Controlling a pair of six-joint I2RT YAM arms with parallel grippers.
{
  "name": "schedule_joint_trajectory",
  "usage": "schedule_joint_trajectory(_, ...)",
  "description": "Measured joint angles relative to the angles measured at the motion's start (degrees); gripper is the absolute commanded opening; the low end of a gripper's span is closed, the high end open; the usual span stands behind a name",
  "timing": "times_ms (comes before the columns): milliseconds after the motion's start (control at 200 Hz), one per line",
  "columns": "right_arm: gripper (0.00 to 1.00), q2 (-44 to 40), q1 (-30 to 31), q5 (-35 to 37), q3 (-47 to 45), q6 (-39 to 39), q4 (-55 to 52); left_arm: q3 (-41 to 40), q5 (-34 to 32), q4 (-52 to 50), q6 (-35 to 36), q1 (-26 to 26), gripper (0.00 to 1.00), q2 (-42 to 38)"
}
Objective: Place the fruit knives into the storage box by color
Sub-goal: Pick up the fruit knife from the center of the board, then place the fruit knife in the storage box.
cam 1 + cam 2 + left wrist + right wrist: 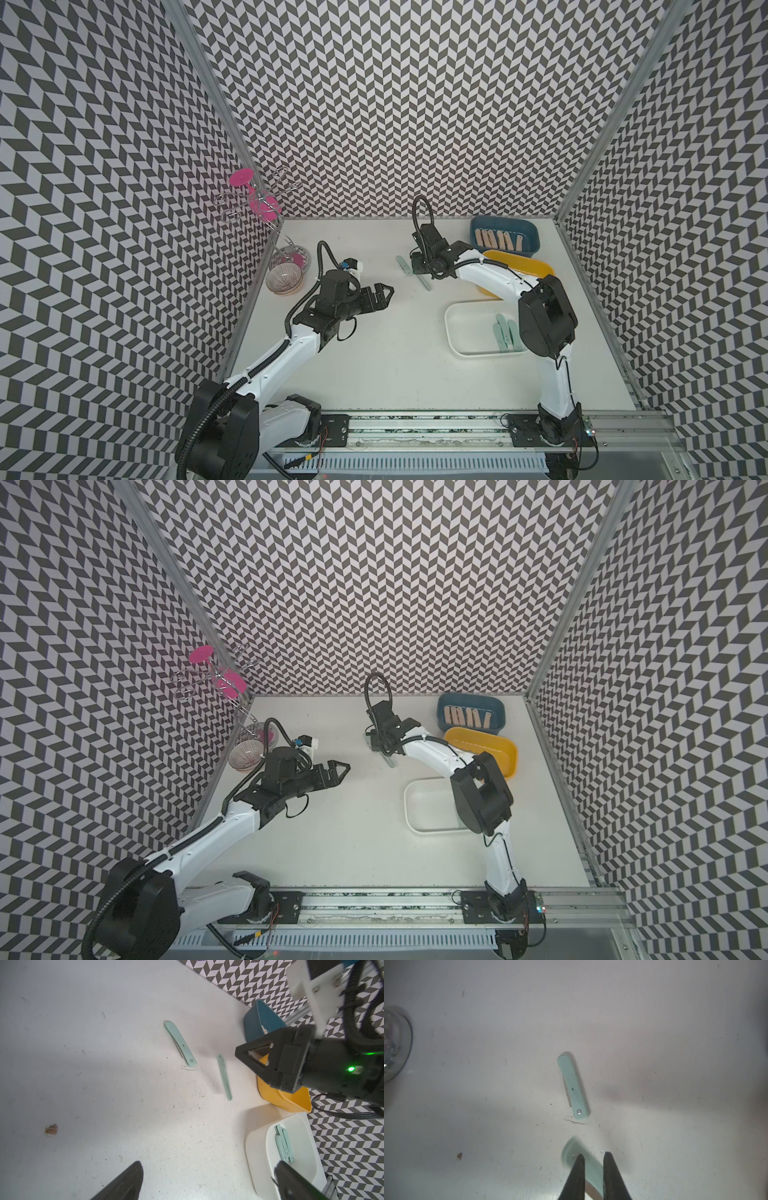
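My left gripper should stay back because a mint fruit knife is loose below the fingers of my right gripper. My right gripper should meanwhile reach down and take the knife.
My right gripper has dropped a pale mint fruit knife, which shows blurred below its fingertips as it falls towards the table. A second mint fruit knife lies flat just beyond it. At the right stand three storage boxes. The blue box holds several peach-pink knives. I see nothing inside the yellow box. The white box holds mint knives. My left gripper hovers open over bare table at centre-left, with nothing between its fingers.
A wire glass rack with pink glasses and stacked small bowls stand at the back left against the wall. Patterned walls close three sides. The arms' mounting rail runs along the front edge.
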Motion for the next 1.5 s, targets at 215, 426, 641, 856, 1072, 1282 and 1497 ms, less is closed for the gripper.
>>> schedule_joint_trajectory(215,0.19,-9.25,0.00,0.63,-6.38,0.13,0.90,0.24,-0.17,0.57,-0.52,-2.69,1.00,1.84)
schedule_joint_trajectory(426,0.35,-11.23,0.00,-0.76,-9.88,-0.46,1.44,0.24,-1.16,0.87,-1.49,-3.04,1.00,2.21)
schedule_joint_trajectory(641,0.49,-6.91,0.11,-5.07,-9.86,-2.47,2.97,0.24,-2.64,0.85,-1.49,-2.36,1.00,2.21)
schedule_joint_trajectory(856,0.60,1.20,0.85,-7.76,-7.52,-6.93,4.22,0.22,-2.60,0.79,-1.49,0.92,1.00,2.05)
schedule_joint_trajectory(1072,0.61,7.10,1.25,-8.46,-3.43,-10.56,5.11,0.11,-2.60,0.72,-1.46,2.40,1.00,1.16)
schedule_joint_trajectory(1282,0.57,10.67,1.81,-8.13,-1.44,-13.29,5.66,-0.37,-2.58,0.61,-1.44,2.56,1.00,0.74)
schedule_joint_trajectory(1497,0.46,12.04,3.98,-6.19,-1.09,-14.86,5.49,-0.85,-2.58,0.61,-1.44,2.78,1.00,0.70)
